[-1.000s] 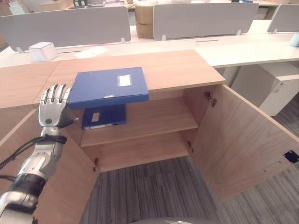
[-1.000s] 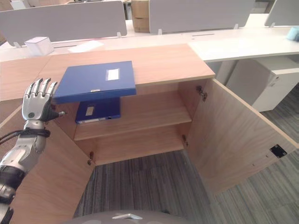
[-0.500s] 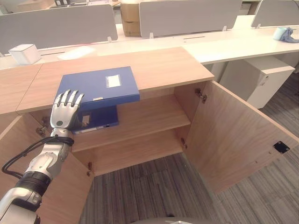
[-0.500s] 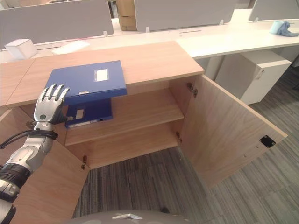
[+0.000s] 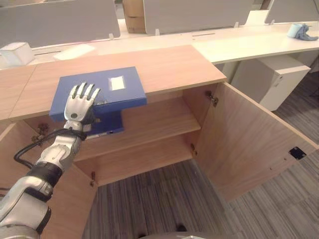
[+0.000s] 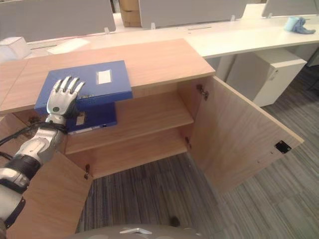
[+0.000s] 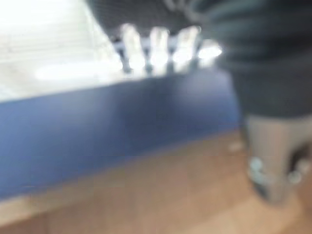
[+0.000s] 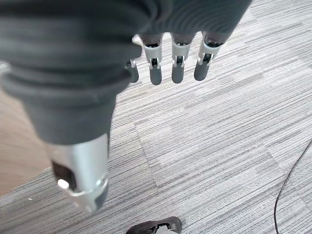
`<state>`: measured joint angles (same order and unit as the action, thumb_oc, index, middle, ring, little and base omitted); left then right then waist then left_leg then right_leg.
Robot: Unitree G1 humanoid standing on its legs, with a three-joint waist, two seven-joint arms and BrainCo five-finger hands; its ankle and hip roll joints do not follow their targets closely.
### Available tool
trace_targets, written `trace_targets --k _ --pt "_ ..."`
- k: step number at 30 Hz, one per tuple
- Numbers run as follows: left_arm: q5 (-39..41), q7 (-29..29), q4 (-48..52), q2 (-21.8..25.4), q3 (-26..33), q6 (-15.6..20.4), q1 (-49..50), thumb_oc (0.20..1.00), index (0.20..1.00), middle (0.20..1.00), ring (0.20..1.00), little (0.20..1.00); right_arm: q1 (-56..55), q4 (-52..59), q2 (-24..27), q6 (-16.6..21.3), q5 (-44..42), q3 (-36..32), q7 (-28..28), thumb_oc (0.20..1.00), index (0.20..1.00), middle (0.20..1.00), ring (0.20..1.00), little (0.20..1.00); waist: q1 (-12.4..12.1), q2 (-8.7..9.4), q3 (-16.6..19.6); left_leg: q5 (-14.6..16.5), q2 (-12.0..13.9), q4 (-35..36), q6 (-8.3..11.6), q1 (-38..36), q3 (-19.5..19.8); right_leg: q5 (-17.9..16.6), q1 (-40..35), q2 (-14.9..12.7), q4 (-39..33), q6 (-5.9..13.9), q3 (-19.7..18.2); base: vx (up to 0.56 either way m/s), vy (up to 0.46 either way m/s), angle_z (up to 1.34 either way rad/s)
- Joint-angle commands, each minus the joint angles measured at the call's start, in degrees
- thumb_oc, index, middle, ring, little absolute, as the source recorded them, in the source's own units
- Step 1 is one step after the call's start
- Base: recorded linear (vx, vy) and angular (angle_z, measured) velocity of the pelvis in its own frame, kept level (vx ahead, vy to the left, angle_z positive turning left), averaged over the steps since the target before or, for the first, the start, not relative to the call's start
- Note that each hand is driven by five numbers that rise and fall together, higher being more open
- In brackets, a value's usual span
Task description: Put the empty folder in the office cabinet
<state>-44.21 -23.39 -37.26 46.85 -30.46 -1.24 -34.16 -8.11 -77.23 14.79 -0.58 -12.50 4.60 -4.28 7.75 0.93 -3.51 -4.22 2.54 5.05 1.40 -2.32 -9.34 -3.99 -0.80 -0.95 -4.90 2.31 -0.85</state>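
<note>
The overhanging front side (image 5: 122, 105) sticks out straight, so the blue box folder (image 5: 115, 83) should stay stiff and closed when the robot lifts it by its edge.
A blue box folder (image 5: 107, 85) with a white label lies flat on the wooden cabinet top (image 5: 169, 64), its front edge overhanging the open cabinet. My left hand (image 5: 79, 102) rests on the folder's front left part, open, fingers (image 7: 156, 48) straight and spread over the lid, with the thumb (image 7: 268, 161) below its edge. A second blue folder (image 5: 108, 124) lies on the upper shelf (image 5: 159, 119) inside the cabinet, just under the first. My right hand (image 8: 170, 63) hangs over the grey carpet with relaxed fingers, holding nothing.
Both cabinet doors stand open: the right door (image 5: 249, 139) swings far out, the left door (image 6: 45, 199) is under my left arm. Behind are white desks with grey partitions (image 5: 60, 20), a white box (image 5: 15, 52), a cardboard box (image 5: 132, 9) and a white pedestal (image 5: 271, 74).
My left hand has moved right from beside the left end of the top folder onto it. The camera has shifted; the folders lie as before.
</note>
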Motion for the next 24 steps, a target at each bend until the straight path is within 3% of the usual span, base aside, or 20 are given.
trace_targets --k 1,10,23,24 --pt "-0.7 -1.9 -1.1 3.1 3.0 -0.8 -3.9 1.0 1.0 1.0 1.0 1.0 2.6 -3.2 2.6 0.7 -2.2 0.9 -1.4 1.0 1.0 1.0 1.0 1.0 1.3 -0.21 -0.1 7.8 -0.3 0.0 2.26 -1.1 -0.3 1.8 -1.4 -3.8 -0.1 6.53 1.5 -0.06 0.003 0.0" --pt "0.4 -3.2 -4.0 4.6 -0.6 -1.2 -10.7 1.0 1.0 1.0 1.0 1.0 3.4 -3.0 3.4 1.6 -5.3 0.0 -2.2 1.0 1.0 1.0 1.0 1.0 2.1 0.28 -1.4 6.7 0.1 0.0 2.25 3.0 -0.5 0.6 2.6 -3.8 -0.1 6.99 0.9 -0.05 0.01 -0.03" --pt "1.7 -3.9 -3.5 4.4 0.1 -1.0 -10.9 1.0 1.0 1.0 1.0 1.0 5.0 -2.2 3.0 2.1 -7.5 -0.3 -2.9 1.0 1.0 1.0 1.0 1.0 1.6 1.67 -2.4 5.1 0.1 0.0 1.97 7.5 -0.4 -1.1 7.3 -3.7 -0.1 6.87 0.8 -0.05 0.006 -0.01" --pt "2.0 -4.0 -3.2 4.3 0.5 -1.0 -10.6 0.878 0.878 0.878 0.878 0.878 4.9 -2.2 2.8 2.2 -7.7 -0.3 -2.9 1.0 1.0 1.0 1.0 1.0 1.5 1.78 -2.3 5.0 0.1 0.0 1.97 7.7 -0.4 -1.1 7.5 -3.7 -0.1 6.84 0.8 0.0 0.0 0.0"
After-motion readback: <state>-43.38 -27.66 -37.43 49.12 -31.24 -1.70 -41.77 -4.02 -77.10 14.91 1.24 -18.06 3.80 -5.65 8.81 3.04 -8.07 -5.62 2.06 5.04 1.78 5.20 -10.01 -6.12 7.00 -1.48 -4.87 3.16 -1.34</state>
